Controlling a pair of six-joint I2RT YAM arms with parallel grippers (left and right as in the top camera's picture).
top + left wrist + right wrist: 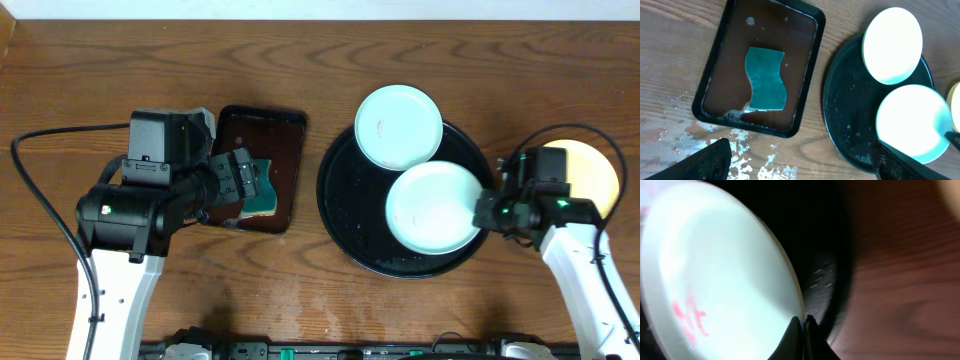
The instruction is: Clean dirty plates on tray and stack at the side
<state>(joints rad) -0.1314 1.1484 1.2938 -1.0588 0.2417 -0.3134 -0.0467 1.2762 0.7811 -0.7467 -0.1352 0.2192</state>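
Note:
The plate in my right gripper has red smears (688, 316) on it. I should first put it down in the black tray and pick up the teal sponge (262, 192) with my left gripper.
The black round tray (350, 200) holds two pale mint-white plates. One plate (399, 126) lies at its far edge. My right gripper (487, 212) is shut on the rim of the nearer plate (432, 208); in the right wrist view the fingers (803, 322) pinch its edge and red smears (687, 317) show on the plate (715, 280). A pale yellow plate (590, 170) lies on the table right of the tray, partly under the right arm. My left gripper (800, 165) is open and empty, above the table near the brown tray.
A rectangular dark brown tray (262, 165) with a teal sponge (765, 78) sits left of the black tray (850, 115). Spilled water (740, 145) wets the wood in front of it. A black cable (40, 200) runs along the left.

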